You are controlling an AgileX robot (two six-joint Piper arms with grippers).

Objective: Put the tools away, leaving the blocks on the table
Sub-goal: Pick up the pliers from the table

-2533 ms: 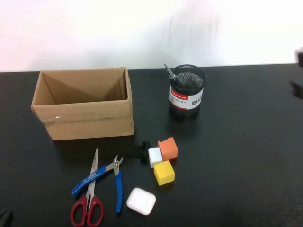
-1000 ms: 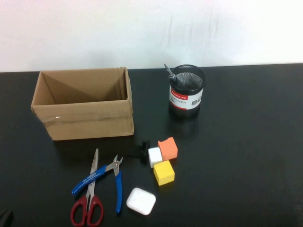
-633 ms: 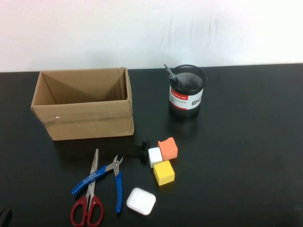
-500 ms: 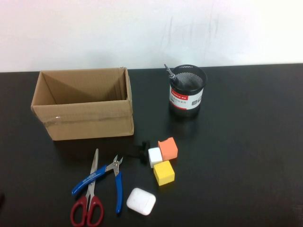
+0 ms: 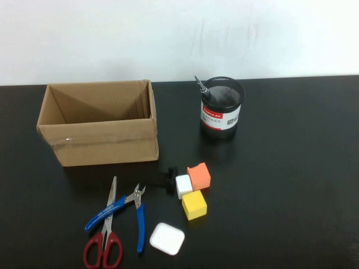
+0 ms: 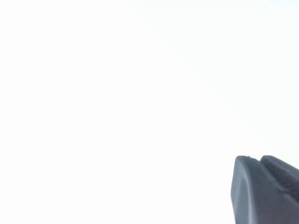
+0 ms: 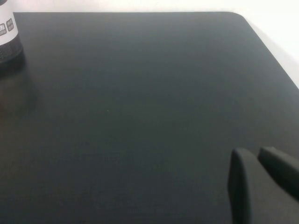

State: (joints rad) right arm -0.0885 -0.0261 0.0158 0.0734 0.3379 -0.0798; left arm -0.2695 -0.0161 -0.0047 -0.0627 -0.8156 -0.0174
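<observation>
I can see one handle of the blue-handled pliers lying across the red-handled scissors' blades [image 5: 111, 208], so my left gripper should grab that handle [image 5: 103, 215] and lift the pliers toward the box first.
The red-handled scissors [image 5: 105, 235] and the blue-handled pliers [image 5: 140, 227] lie crossed near the front left of the table [image 5: 280, 168], one pliers handle over the scissors. A slim metal-tipped tool [image 5: 201, 86] stands in the black mesh cup [image 5: 222, 115]. The orange block [image 5: 199, 176], white block [image 5: 183, 185] and yellow block [image 5: 194, 204] cluster at the table's middle. Neither arm shows in the high view. My left gripper [image 6: 259, 159] is shut and empty, facing a plain white background. My right gripper [image 7: 256, 151] is shut and empty over bare table [image 7: 140, 116], far from the cup [image 7: 7, 32].
An open cardboard box [image 5: 101, 143] stands at the back left. A white rounded-square case [image 5: 167, 239] lies in front of the blocks, and a small black knob [image 5: 166, 179] sits just left of the white block.
The dark tip of the left arm at the high view's lower left corner has slid out of view. Earlier the right arm left the right edge. No object moved.
</observation>
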